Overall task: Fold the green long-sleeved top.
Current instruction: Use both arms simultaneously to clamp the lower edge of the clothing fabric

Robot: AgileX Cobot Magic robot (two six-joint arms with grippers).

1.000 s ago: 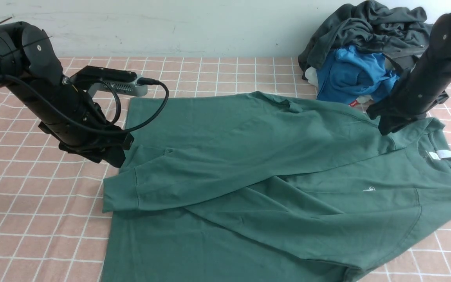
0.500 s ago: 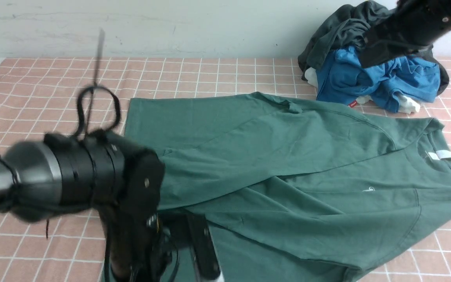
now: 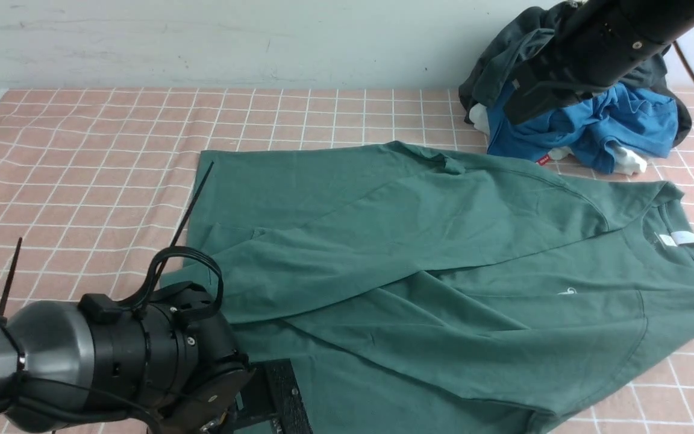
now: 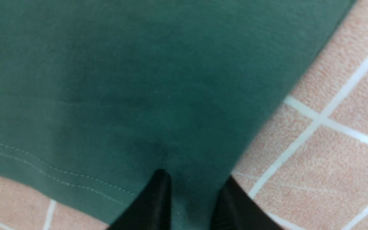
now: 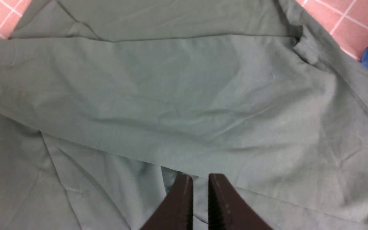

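Note:
The sleeve [image 3: 323,271] lies loose across the top's body. The green top's near half [image 3: 402,396] will fold over and cover the sleeve when I lift the top's hem.
The green long-sleeved top [image 3: 443,241] lies flat on the checked table cover, neck with white label [image 3: 684,238] to the right, one sleeve folded across the body toward the left. My left gripper [image 3: 271,413] is low at the top's near-left hem corner. In the left wrist view its fingers [image 4: 193,180] stand apart with green hem cloth [image 4: 123,95] in the gap. My right gripper [image 3: 518,105] hangs high at the back right, over the green top. In the right wrist view its jaws [image 5: 197,179] are a narrow slit apart, empty, far above the top [image 5: 184,95].
A dark grey garment [image 3: 540,42] and a bright blue garment [image 3: 624,120] are heaped at the back right against the wall. The pink checked cover [image 3: 82,150] lies bare left of the top. The top's near edge runs off the bottom of the front view.
My left arm swung from the sleeve cuff at the left down to the near-left hem corner. My right arm lifted off the shoulder up to the back right, its jaws narrowing.

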